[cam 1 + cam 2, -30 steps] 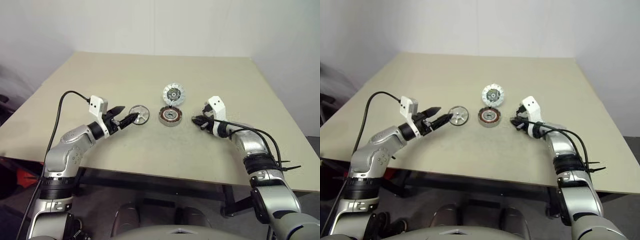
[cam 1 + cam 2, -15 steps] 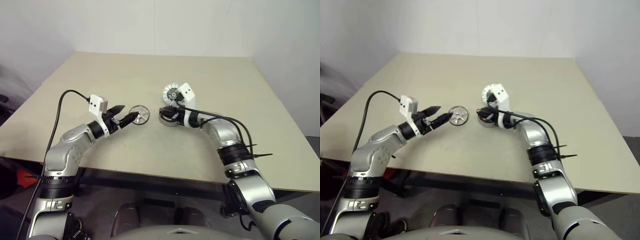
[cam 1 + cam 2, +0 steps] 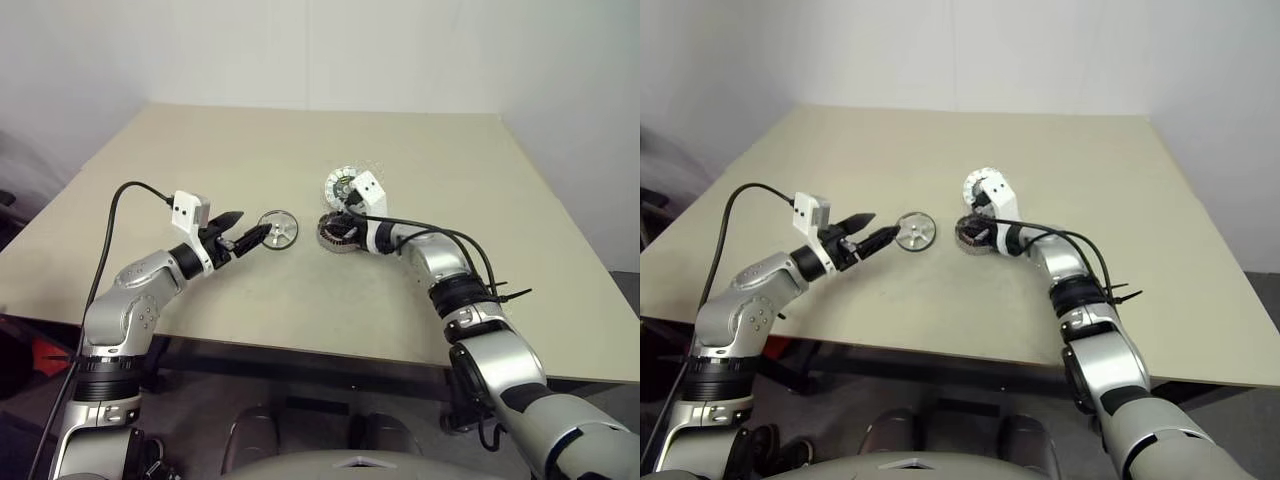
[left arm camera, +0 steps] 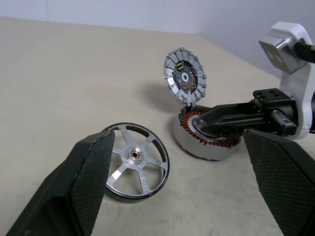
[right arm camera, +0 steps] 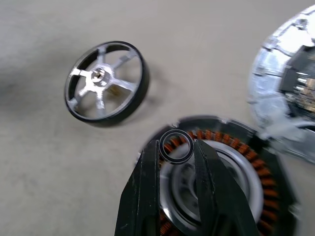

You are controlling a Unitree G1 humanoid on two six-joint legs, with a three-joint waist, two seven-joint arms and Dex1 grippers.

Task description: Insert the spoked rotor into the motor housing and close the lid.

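The spoked rotor (image 3: pixel 279 230) should stop with its edge sticking out slightly when the robot lowers it in, because the rotor's dark rim nearly matches the motor housing's opening (image 4: pixel 190 125).
The spoked rotor (image 3: pixel 278 228) lies tilted on the table, a silver wheel with a dark rim. My left gripper (image 3: pixel 252 228) is open and level, its fingertips just short of the rotor's left edge. To the rotor's right sits the motor housing (image 4: pixel 215 145), copper windings showing. The lid (image 4: pixel 185 76) stands upright at the housing's far edge. My right gripper (image 5: pixel 175 147) reaches over the housing's open top from the right. It is shut on a small thin ring (image 5: pixel 175 139) pinched between its fingertips (image 5: pixel 150 162) above the windings.
The beige table (image 3: pixel 300 140) reaches far back and out to both sides. Its front edge runs close under my arms. A black cable hangs from each wrist.
My right arm has swung left from beside the housing to over its open top, still shut on the small ring. The left gripper, rotor, housing and lid have stayed put.
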